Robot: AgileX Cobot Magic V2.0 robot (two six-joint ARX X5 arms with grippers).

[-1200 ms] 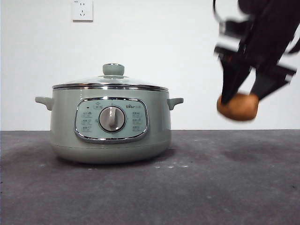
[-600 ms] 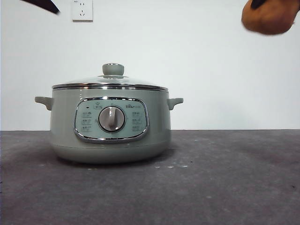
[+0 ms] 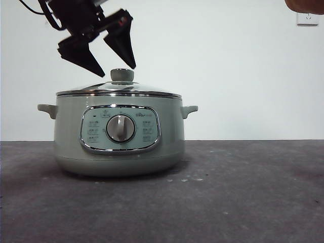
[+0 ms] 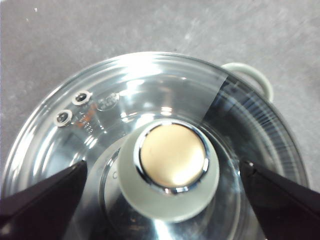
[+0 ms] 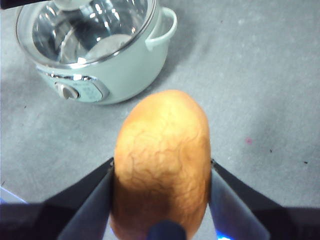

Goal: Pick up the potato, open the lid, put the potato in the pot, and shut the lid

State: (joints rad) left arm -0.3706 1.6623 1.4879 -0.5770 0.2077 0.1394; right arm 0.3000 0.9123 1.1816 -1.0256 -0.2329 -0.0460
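Note:
The glass lid's smooth round edge (image 3: 119,93) just sits on the pot's rim, so the lid will come off in one piece when the robot lifts the green knob (image 3: 122,76).
The sage-green pot (image 3: 119,135) stands on the dark table, closed by its glass lid (image 3: 101,88) with a green knob (image 3: 122,75). My left gripper (image 3: 117,71) hangs open just above the knob, one jaw on each side. In the left wrist view the knob (image 4: 172,170) lies between my jaws and the lid (image 4: 90,120) fills the picture. My right gripper (image 5: 161,200) is shut on the orange-brown potato (image 5: 162,155), held high to the right of the pot (image 5: 115,70). In the front view only the potato's edge (image 3: 305,5) shows at the top right corner.
A white wall with a socket (image 3: 308,19) stands behind the table. The dark grey table top (image 3: 243,192) spreads in front of and to the right of the pot. The pot's side handles (image 3: 189,110) stick out left and right.
The right gripper lifted the potato up to the top right corner, nearly out of the front view. The left gripper came down from the top left to just above the lid's knob.

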